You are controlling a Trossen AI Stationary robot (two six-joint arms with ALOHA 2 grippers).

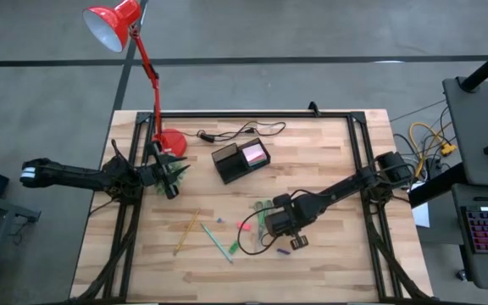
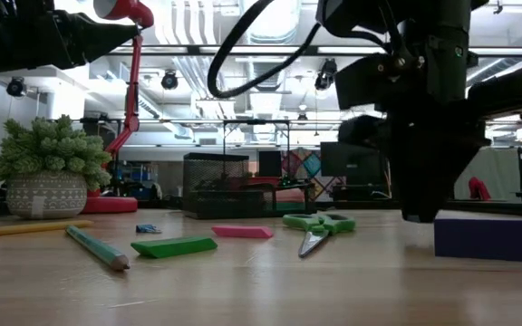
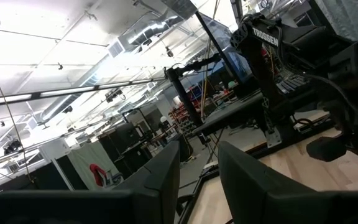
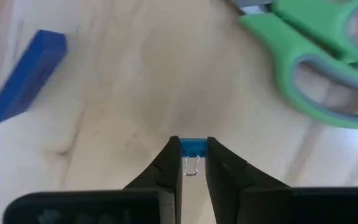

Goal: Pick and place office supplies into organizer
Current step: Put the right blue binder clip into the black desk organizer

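The binder clip's blue body [image 4: 193,147] is pinched by both fingers. The organizer's front compartment [image 1: 237,172] is open, so my right gripper should keep heading there and let go inside.
My right gripper [image 1: 271,230] [image 4: 193,149] stands over the table's middle, near the near edge, shut on a small blue binder clip [image 4: 193,147]. Green-handled scissors [image 1: 265,210] [image 4: 316,62] lie flat beside it, and a blue-purple block [image 1: 299,241] [image 4: 28,76] lies on its other side. A pink piece [image 1: 244,226], a green piece [image 1: 234,247], a green pen [image 1: 217,241] and a yellow pencil [image 1: 186,231] lie to its left. The black organizer [image 1: 227,165] sits farther back with a pink sticky-note pad [image 1: 253,154] inside. My left gripper [image 1: 172,188] [image 3: 199,152] waits open near the table's left edge. My right gripper pinches the binder clip's blue body [image 4: 194,145] between its two fingertips, coming from above and pointing down. The clip's wire loop [image 4: 191,168] shows in the gap behind it. Whether the clip is off the wood, I cannot tell.
A red lamp [image 1: 117,25] stands on its round base [image 1: 171,142] at the far left, with a potted plant [image 2: 48,172] beside my left gripper. A black cable [image 1: 240,131] runs along the far edge. Bare wood lies near the table's near edge.
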